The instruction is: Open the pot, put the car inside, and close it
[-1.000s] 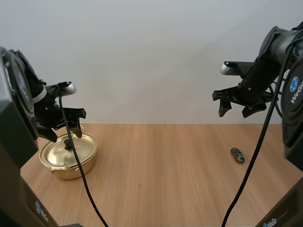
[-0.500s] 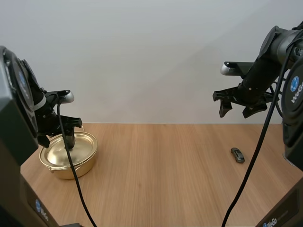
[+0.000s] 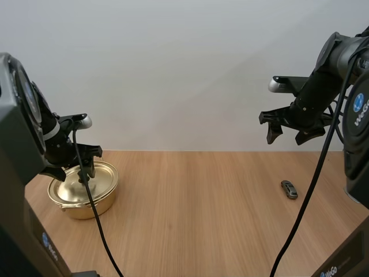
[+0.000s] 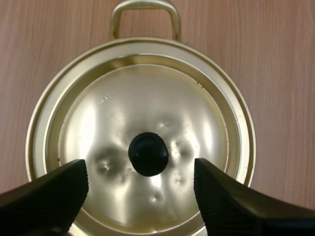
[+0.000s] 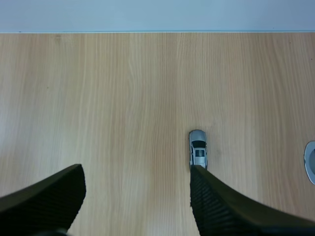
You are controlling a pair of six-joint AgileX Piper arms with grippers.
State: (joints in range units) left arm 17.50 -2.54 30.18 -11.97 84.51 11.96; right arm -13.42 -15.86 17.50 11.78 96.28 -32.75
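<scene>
I expect the lid (image 3: pixel 102 180) to come off freely and leave the pot standing when I lift the lid's knob, because the pot's loop handle (image 4: pixel 145 5) sticks out below the lid's rim.
A gold pot (image 3: pixel 83 190) with its lid (image 4: pixel 142 142) on sits at the table's left. My left gripper (image 3: pixel 75 169) hangs open just over the lid, its fingers (image 4: pixel 47 194) standing either side of the black knob (image 4: pixel 148 154) without touching it. A small silver toy car (image 3: pixel 289 189) lies on the wood at the right. High above it my right gripper (image 3: pixel 291 131) is open and holds nothing. In the right wrist view the car (image 5: pixel 198 149) lies far below, close to one finger.
The pot has a loop handle (image 4: pixel 144 12) on its far side. Bare wooden tabletop (image 3: pixel 196 208) stretches between the pot and the car. A white wall rises behind the table's far edge.
My left gripper has come down from above the pot's rim to sit low over the lid, around the knob. The right arm and the car have stayed put.
</scene>
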